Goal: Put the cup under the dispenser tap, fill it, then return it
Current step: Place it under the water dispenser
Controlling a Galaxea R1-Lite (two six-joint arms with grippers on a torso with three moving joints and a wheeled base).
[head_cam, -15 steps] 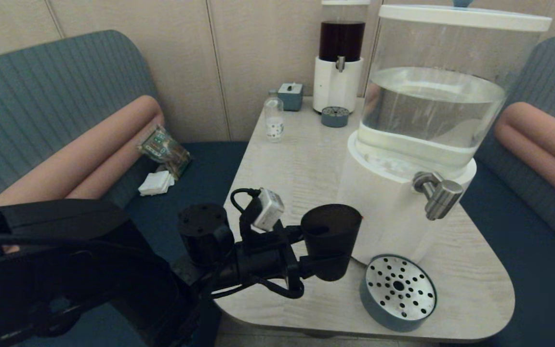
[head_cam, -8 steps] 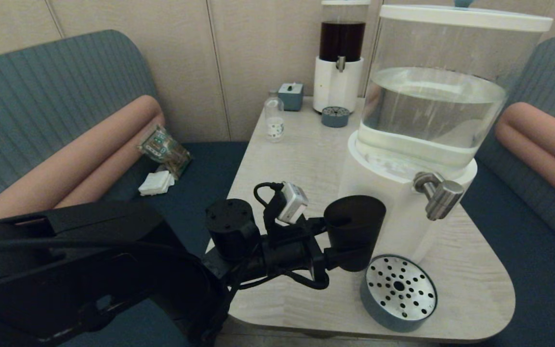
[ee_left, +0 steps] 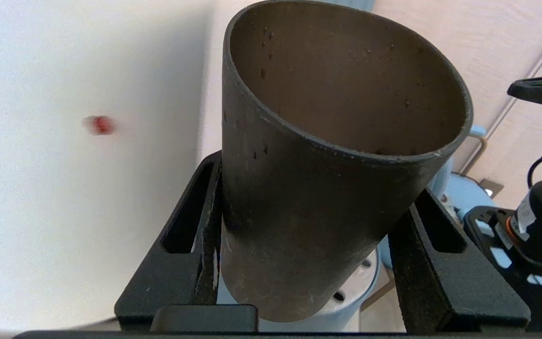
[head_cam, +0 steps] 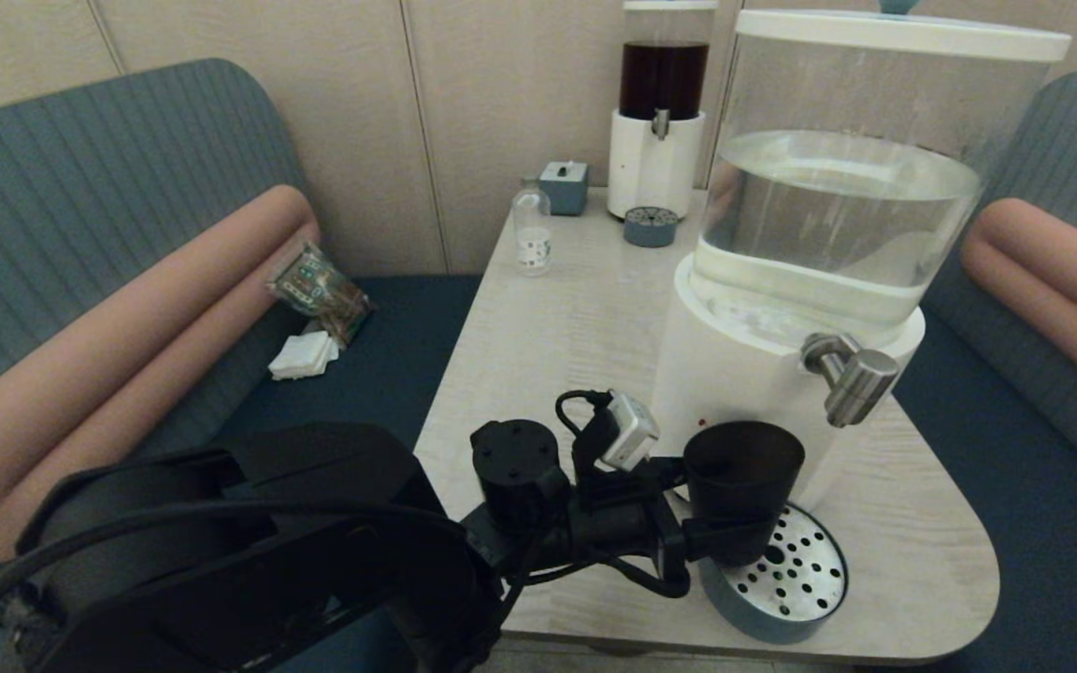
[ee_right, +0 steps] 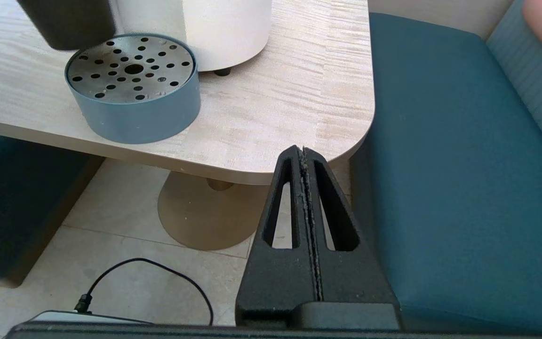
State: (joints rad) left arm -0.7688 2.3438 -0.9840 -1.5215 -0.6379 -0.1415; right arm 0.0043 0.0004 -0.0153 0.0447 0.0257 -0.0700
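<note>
The dark brown cup is upright and its rim [head_cam: 744, 451] is below the tap, so my left gripper keeps moving over the drip tray [head_cam: 783, 565] until the cup's base sits there.
My left gripper [head_cam: 721, 537] is shut on the dark brown cup [head_cam: 742, 486], holding it upright just above the left part of the blue-grey drip tray [head_cam: 805, 584]. The brushed-steel dispenser tap [head_cam: 852, 377] sticks out from the large dispenser's white base [head_cam: 735, 393], up and to the right of the cup's rim. In the left wrist view the cup [ee_left: 327, 179] fills the space between both black fingers [ee_left: 191, 245], with the perforated tray showing beneath it. My right gripper [ee_right: 303, 153] is shut and empty, parked low off the table's front right corner.
A smaller dark-liquid dispenser [head_cam: 662, 103] with its own small tray [head_cam: 650, 225], a clear glass bottle [head_cam: 532, 236] and a small grey-blue box [head_cam: 564, 186] stand at the table's far end. Blue bench seats flank the table [head_cam: 557, 327]; snack packets [head_cam: 317, 292] lie on the left seat.
My left arm has carried the cup to the right and slightly down, from beside the dispenser base to over the drip tray's left part.
</note>
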